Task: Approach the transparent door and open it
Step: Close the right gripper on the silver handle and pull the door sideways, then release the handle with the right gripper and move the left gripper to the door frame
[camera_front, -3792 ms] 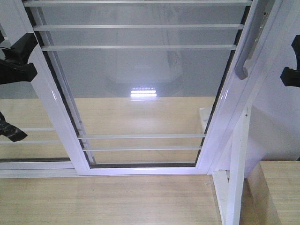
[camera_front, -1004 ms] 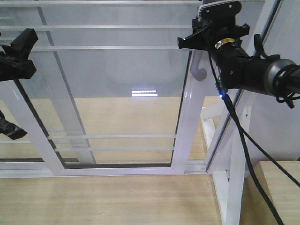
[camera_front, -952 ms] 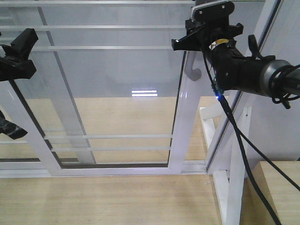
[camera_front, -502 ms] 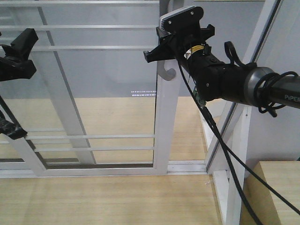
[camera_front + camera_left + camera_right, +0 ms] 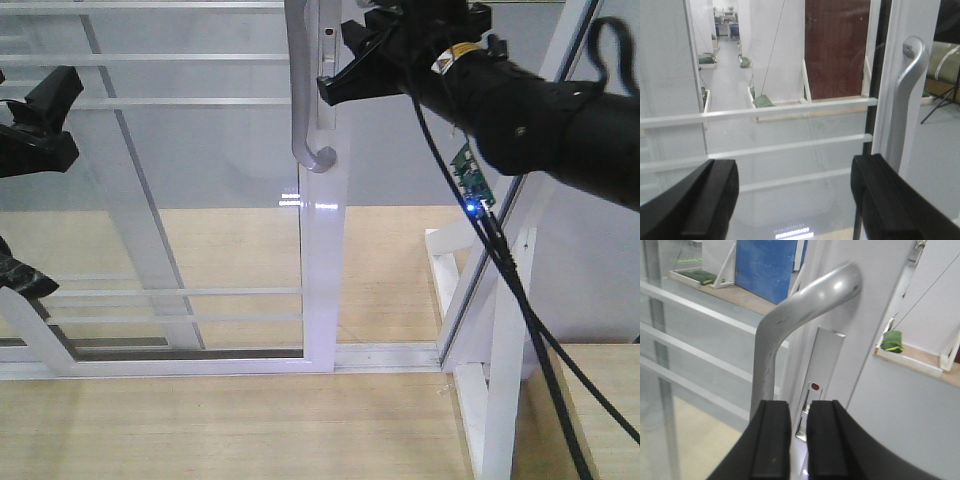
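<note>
The transparent door [image 5: 322, 270] will slide sideways across the fixed panel behind it when I pull the door's handle, because the floor track [image 5: 388, 357] goes straight on past the door's stile.
The transparent door [image 5: 322, 280] is a white-framed glass panel with thin horizontal bars, and its right stile stands mid-view. Its curved silver handle [image 5: 303, 100] runs down that stile. My right gripper [image 5: 342, 82] is at the stile's right side, just behind the handle, near the top. In the right wrist view the gripper [image 5: 799, 407] has its fingers almost together with nothing between them, and the handle [image 5: 790, 310] rises just past the left finger. My left gripper [image 5: 45, 190] is open at the far left. It is wide open and empty in its wrist view [image 5: 795, 195], facing the glass, with the handle [image 5: 907, 100] at right.
A second white-framed glass panel [image 5: 150, 230] without a handle stands behind the door. The fixed white frame post [image 5: 500, 330] is at right, with a wooden surface [image 5: 600, 410] beside it. The floor track [image 5: 385, 355] runs along the bottom. The right arm's black cable [image 5: 520, 300] hangs down.
The door has slid left with my right gripper against its handle side. The opening between the stile and the right frame has widened. The left gripper has stayed put.
</note>
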You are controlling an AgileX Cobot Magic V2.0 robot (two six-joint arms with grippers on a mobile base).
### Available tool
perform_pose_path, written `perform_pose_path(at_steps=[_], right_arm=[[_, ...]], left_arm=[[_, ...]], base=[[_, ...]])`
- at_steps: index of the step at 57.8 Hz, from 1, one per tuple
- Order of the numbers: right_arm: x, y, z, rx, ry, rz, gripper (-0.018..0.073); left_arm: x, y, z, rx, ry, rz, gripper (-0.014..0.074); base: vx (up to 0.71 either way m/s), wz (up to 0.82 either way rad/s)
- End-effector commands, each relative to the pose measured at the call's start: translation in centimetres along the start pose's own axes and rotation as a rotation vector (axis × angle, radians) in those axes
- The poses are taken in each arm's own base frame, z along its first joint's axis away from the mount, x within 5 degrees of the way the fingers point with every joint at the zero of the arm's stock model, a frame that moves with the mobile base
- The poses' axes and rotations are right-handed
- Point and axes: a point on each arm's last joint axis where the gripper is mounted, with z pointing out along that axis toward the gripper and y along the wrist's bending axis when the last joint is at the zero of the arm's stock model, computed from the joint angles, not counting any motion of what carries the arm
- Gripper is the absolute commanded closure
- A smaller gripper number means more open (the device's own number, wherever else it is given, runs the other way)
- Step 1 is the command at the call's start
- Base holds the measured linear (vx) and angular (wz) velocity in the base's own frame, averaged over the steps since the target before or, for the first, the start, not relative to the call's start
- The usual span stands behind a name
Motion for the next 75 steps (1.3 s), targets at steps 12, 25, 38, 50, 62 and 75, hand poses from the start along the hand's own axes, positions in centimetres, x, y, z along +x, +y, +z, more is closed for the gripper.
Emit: perform_pose_path(at_steps=[12, 25, 38, 50, 62, 75], right_arm=[[-5.4, -0.9, -7.6, -0.028, -0.098, -0.028, 0.0568], [-0.2, -1.4, -12.9, 0.085, -0.168, 0.041, 0.0565], [3.7, -1.5, -16.4, 0.130, -0.163, 0.076, 0.0565], [4.6, -1.4, -17.0, 0.133, -0.153, 0.072, 0.0565], [4.3, -1.7, -17.1, 0.164, -0.196, 0.046, 0.0565], [4.2, -1.7, -17.1, 0.169, -0.196, 0.019, 0.0565]], left_arm=[[-1.4, -0.4, 0.1, 0.019, -0.052, -0.001, 0.0009], [0.6, -2.1, 2.8, 0.098, -0.047, -0.008, 0.0009], [2.9, -4.6, 6.8, 0.194, -0.087, -0.030, 0.0009], [3.5, -6.9, 11.9, 0.244, -0.075, -0.042, 0.0009], [3.5, -8.2, 16.0, 0.252, -0.069, -0.055, 0.0009], [3.2, -8.8, 19.7, 0.241, -0.030, -0.047, 0.0009]], base=[[0.00, 0.00], [0.00, 0.00], [0.00, 0.00], [0.00, 0.00], [0.00, 0.00], [0.00, 0.00]])
